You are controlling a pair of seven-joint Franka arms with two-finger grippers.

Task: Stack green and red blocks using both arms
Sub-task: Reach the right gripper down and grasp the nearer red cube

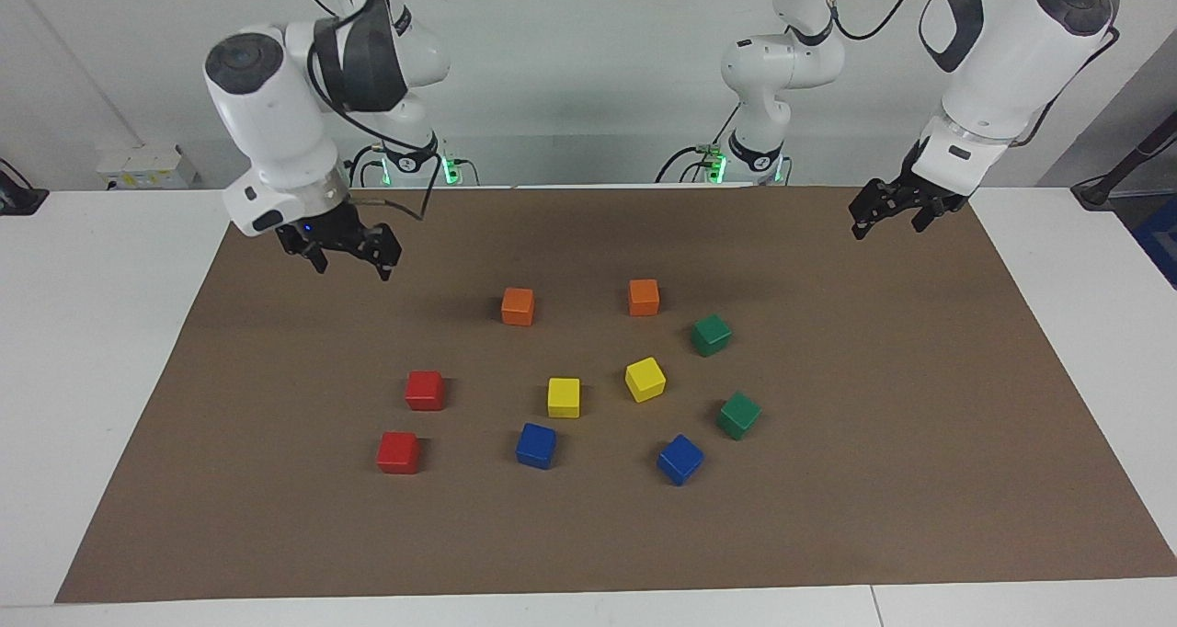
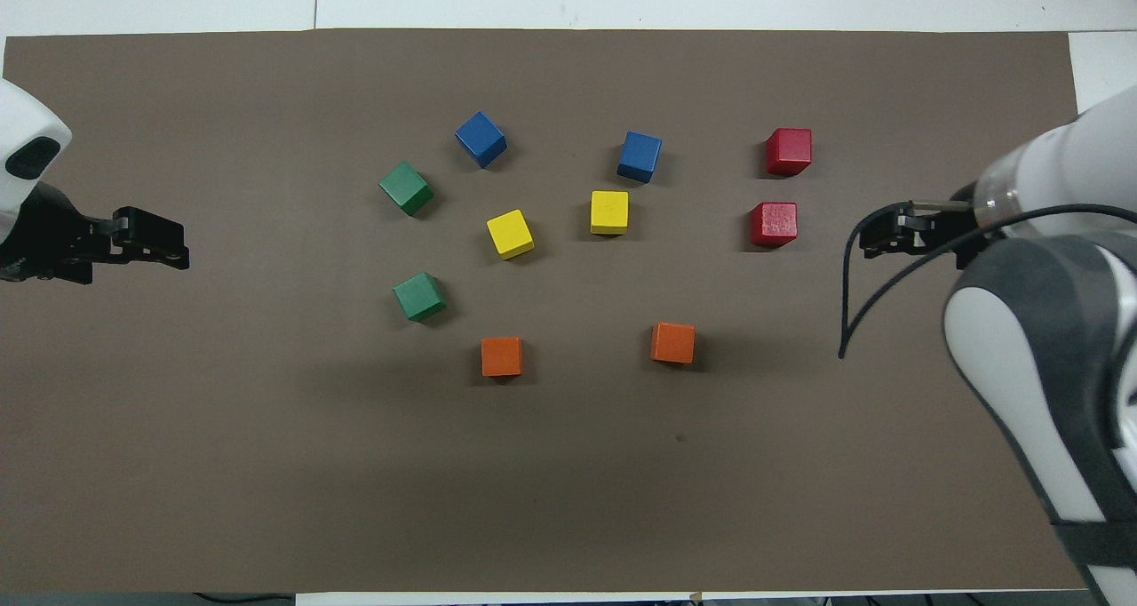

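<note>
My right gripper should now go toward the nearer red block [image 2: 774, 224] and close around its sides, because there is clear mat [image 2: 822, 233] between my open right gripper and that block.
Two red blocks [image 1: 425, 391] [image 1: 398, 452] lie side by side on the brown mat toward the right arm's end, also red blocks [image 2: 773, 224] [image 2: 789, 151] from overhead. Two green blocks [image 1: 712, 335] [image 1: 738, 415] rest toward the left arm's end, seen from above as green blocks [image 2: 419, 296] [image 2: 406, 187]. My right gripper [image 1: 354, 268] [image 2: 875, 240] hangs open and empty over bare mat, beside the red blocks. At the mat's corner by the left arm's end, my left gripper [image 1: 887, 230] [image 2: 178, 249] waits open and empty.
Between the red and green blocks lie two orange cubes [image 1: 518, 306] [image 1: 644, 297], two yellow cubes [image 1: 564, 397] [image 1: 645, 379] and two blue cubes [image 1: 536, 445] [image 1: 679, 459]. The brown mat [image 1: 919, 480] covers the white table [image 1: 83, 379].
</note>
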